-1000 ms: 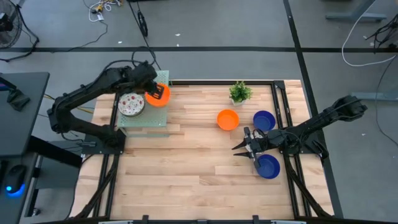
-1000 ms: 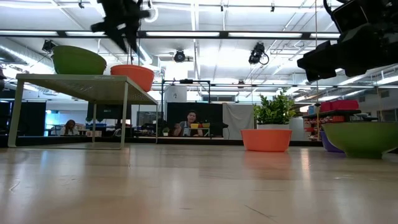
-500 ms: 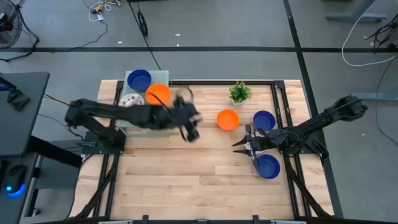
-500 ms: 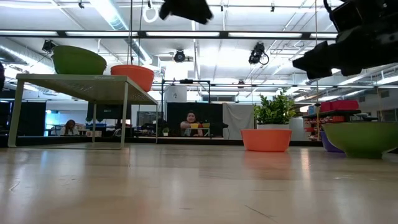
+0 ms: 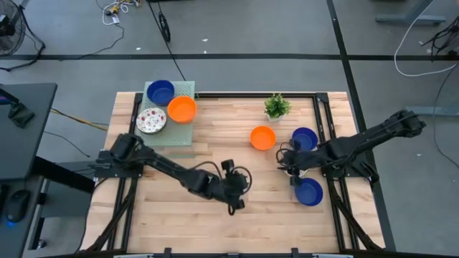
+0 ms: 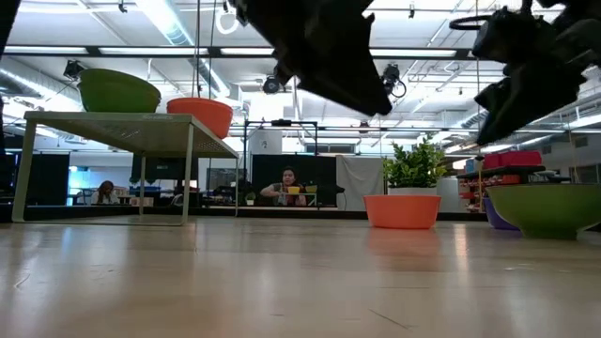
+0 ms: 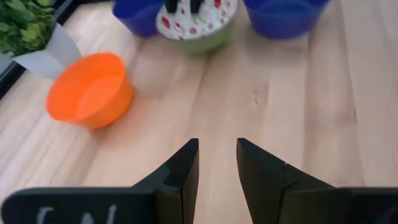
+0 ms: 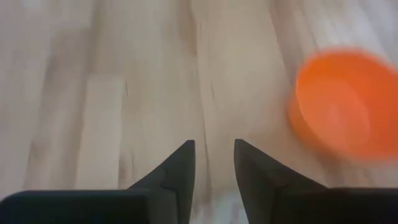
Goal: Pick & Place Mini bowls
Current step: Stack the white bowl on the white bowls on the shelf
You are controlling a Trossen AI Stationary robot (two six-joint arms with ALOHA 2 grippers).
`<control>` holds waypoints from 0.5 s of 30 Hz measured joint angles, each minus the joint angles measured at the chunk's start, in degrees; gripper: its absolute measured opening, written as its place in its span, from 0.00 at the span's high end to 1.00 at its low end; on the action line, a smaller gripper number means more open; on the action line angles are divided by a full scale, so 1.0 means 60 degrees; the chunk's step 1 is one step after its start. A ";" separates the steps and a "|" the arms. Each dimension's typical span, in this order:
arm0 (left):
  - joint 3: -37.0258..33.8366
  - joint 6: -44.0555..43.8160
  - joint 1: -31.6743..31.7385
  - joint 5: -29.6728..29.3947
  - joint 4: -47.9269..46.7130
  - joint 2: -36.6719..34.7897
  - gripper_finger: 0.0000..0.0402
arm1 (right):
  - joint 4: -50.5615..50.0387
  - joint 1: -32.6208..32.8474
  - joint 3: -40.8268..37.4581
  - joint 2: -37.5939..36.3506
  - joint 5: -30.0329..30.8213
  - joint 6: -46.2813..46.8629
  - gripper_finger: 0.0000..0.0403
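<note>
Next, my right gripper grabs the speckled bowl (image 7: 202,28) by its rim (image 7: 163,26) and hands it to my left gripper, because the bowl is far from the green shelf.
My left gripper (image 5: 244,183) (image 7: 217,149) hangs open over bare wood at mid-table, pointing toward the right side, nothing between its fingers. My right gripper (image 5: 285,163) (image 8: 214,149) is open and tipped down. It stands by a white red-speckled mini bowl (image 7: 196,22), green outside, that sits on the table between two blue bowls (image 5: 305,138) (image 5: 309,191). An orange bowl (image 5: 262,137) sits nearer the middle. On the raised green shelf (image 5: 183,132) at the far left sit a blue (image 5: 161,92), an orange (image 5: 182,109) and a speckled bowl (image 5: 150,120). My right gripper shows in the left wrist view with its dark fingertips (image 7: 171,5) over the speckled bowl's far rim. I cannot tell whether they touch it. The bowl stands upright on the table.
A small potted plant (image 5: 276,106) stands at the far edge, right of centre. The shelf's legs (image 6: 191,169) rise from the table at the far left. Bare wood (image 5: 186,215) lies along the near half of the table. People sit in the room behind (image 6: 288,186).
My left gripper has left the orange bowl on the shelf and swept right, toward the near edge and down to mid-table, rolling as it went. My right gripper has tipped its fingers downward and sunk slightly. No bowl has moved.
</note>
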 joint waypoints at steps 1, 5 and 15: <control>-0.0001 -0.0007 -0.0082 -0.0004 -0.0074 0.0022 0.72 | -0.0649 0.0000 0.0206 0.0047 -0.0180 0.0175 0.71; 0.0000 -0.0151 -0.0470 -0.0022 -0.0083 0.0005 0.72 | -0.1677 0.0000 0.0362 0.0051 -0.1338 0.0673 0.65; 0.0000 -0.0255 -0.1780 -0.1880 -0.0724 -0.0007 0.72 | -0.1513 0.0408 0.0128 0.0810 -0.1597 0.1265 0.45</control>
